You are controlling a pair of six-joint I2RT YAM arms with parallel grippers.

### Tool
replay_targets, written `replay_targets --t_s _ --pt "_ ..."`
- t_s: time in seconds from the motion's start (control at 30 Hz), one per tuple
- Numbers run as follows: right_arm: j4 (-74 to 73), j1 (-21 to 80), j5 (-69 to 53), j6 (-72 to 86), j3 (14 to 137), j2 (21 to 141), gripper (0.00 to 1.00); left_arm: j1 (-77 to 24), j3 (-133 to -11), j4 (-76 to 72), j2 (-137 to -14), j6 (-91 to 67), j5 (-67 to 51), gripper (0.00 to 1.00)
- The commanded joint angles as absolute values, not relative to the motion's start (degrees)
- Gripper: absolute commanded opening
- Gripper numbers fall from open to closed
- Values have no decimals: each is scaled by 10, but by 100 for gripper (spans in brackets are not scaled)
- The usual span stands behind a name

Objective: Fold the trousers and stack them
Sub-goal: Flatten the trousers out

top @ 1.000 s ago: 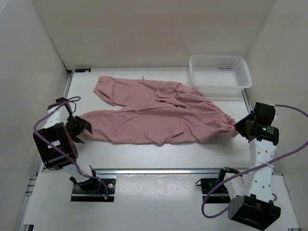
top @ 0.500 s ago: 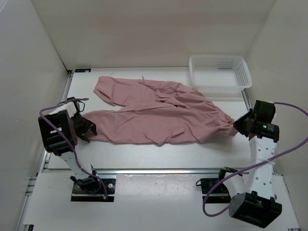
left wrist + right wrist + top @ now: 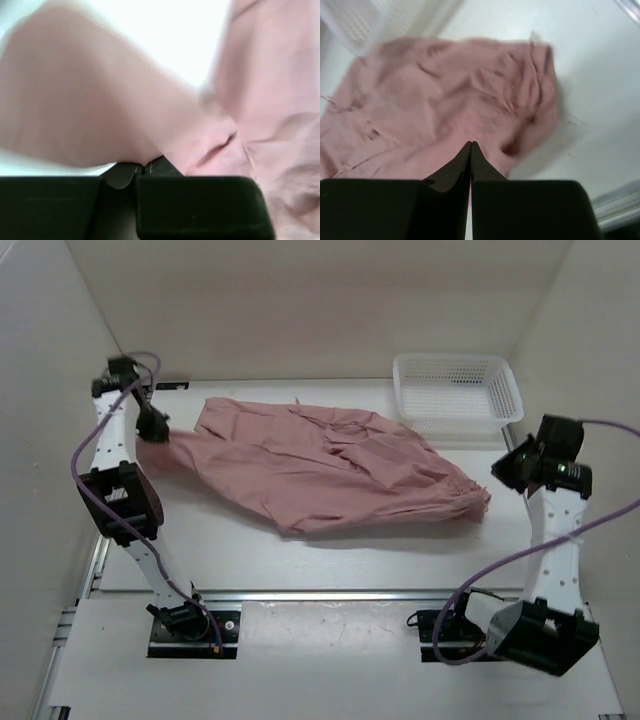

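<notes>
I can see that the gathered waist (image 3: pixel 458 490) is bunched up, so next I pull its near edge (image 3: pixel 464 517) toward the rail with my right gripper while my left gripper holds the end of the leg.
The dusty-pink trousers (image 3: pixel 330 475) lie across the middle of the table, waist to the right and legs to the left. My left gripper (image 3: pixel 152 428) is raised at the far left and shut on the end of one leg. That leg stretches up from the body of the cloth to the jaws. In the left wrist view the fabric (image 3: pixel 100 100) hangs straight off the shut left gripper (image 3: pixel 142 167). My right gripper (image 3: pixel 503 470) hangs shut above and just right of the gathered waist (image 3: pixel 520 85). In the right wrist view I see no cloth between the right gripper's (image 3: pixel 471 145) tips.
A white mesh basket (image 3: pixel 500 405) stands at the back right corner, close behind the waist; its corner (image 3: pixel 355 20) shows in the right wrist view. White walls close in the table on the left, back and right. An aluminium rail (image 3: pixel 320 593) runs along the near edge.
My left gripper closed on the near leg's end and carried it up and back to the far left, drawing the legs together. The right gripper rose off the waist end.
</notes>
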State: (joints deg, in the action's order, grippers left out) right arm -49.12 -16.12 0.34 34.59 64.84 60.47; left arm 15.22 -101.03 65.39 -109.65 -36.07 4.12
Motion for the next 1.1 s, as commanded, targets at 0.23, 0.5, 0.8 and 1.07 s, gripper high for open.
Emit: replay_targets --t_s 0.23,0.5,0.8,1.07 --pt "-467 -168 68 357 839 627 0 192 -1282 767 -1064 -344 -8 10" --pt "-459 -119 -172 373 549 504 14 192 -1119 716 -1021 -325 -3 10" --pt "-539 149 -113 524 339 322 54 192 -1079 698 -1004 -314 3 10" --pt "-470 275 -41 666 273 405 70 182 -1062 693 -998 -314 3 10"
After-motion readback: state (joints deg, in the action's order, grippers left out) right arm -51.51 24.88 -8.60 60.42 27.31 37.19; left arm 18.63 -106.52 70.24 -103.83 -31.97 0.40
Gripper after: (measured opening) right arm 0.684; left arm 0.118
